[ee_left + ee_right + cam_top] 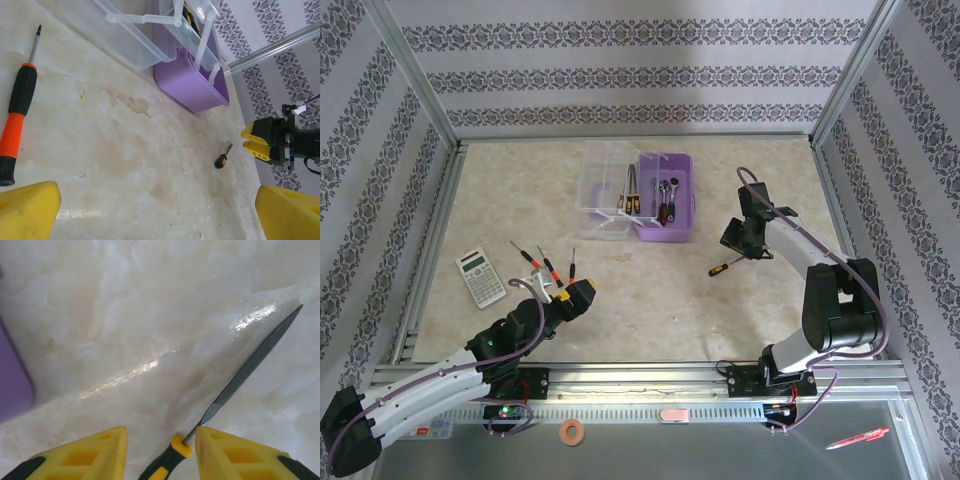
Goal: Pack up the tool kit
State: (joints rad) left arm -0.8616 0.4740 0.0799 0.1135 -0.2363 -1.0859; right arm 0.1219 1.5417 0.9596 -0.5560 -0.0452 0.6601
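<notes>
My right gripper should keep lowering, as the yellow end of the file's handle (181, 446) is still below its open fingers, until they are beside the handle (718, 270), and then close.
The lilac case (686, 200) stands open at the back middle, its clear lid (603, 190) folded out to the left and several tools lying inside. A black-and-yellow-handled file (250, 370) lies flat on the table. My right gripper (160, 440) is low over its handle, jaws apart; the yellow end of that handle is still below the jaws. Three small screwdrivers (550, 266) lie at front left, just ahead of my open left gripper (575, 295). An orange-and-black screwdriver (17, 110) lies to its left.
A grey calculator (481, 277) lies at the front left. An orange ring (571, 432) and a red pen (857, 438) rest below the front rail. Aluminium frame posts and patterned walls close in the table on three sides.
</notes>
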